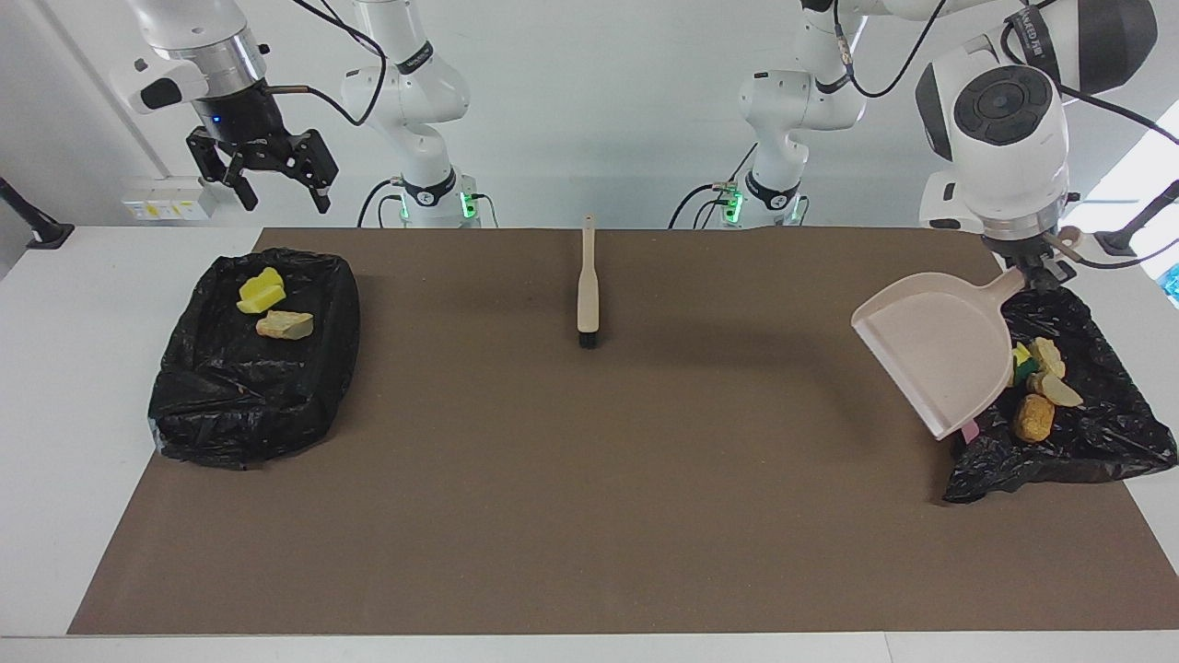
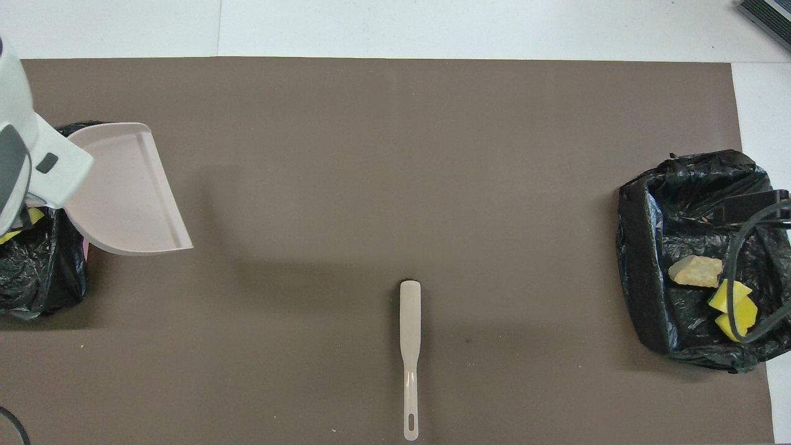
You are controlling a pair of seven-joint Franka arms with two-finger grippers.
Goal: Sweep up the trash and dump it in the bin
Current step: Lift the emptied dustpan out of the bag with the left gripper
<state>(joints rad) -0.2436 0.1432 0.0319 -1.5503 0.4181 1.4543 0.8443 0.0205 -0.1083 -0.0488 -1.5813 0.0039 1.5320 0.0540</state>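
Observation:
The beige dustpan [image 2: 130, 189] is empty and the brown mat [image 2: 417, 189] beyond the brush is clear. My left gripper should keep going there and let go once the dustpan rests flat.
My left gripper [image 1: 1036, 267] is shut on the handle of the beige dustpan [image 1: 930, 354], holding it tilted over a black bag [image 1: 1105, 433] at the left arm's end of the table. The pan [image 2: 123, 198] looks empty. Several trash pieces lie on that bag: tan lumps [image 1: 1036, 414] and a yellow sponge chunk [image 1: 1021, 354]. My right gripper [image 1: 284, 198] is open and empty, raised over the black-lined bin [image 1: 304, 405] at the right arm's end. That bin [image 2: 642, 247] holds a yellow sponge chunk [image 1: 261, 290] and a tan lump [image 1: 285, 324].
The beige brush [image 1: 588, 285] lies flat on the brown mat [image 1: 589, 506] midway between the arms, bristle end pointing away from the robots; it also shows in the overhead view [image 2: 410, 327]. The mat covers most of the white table [image 1: 55, 414].

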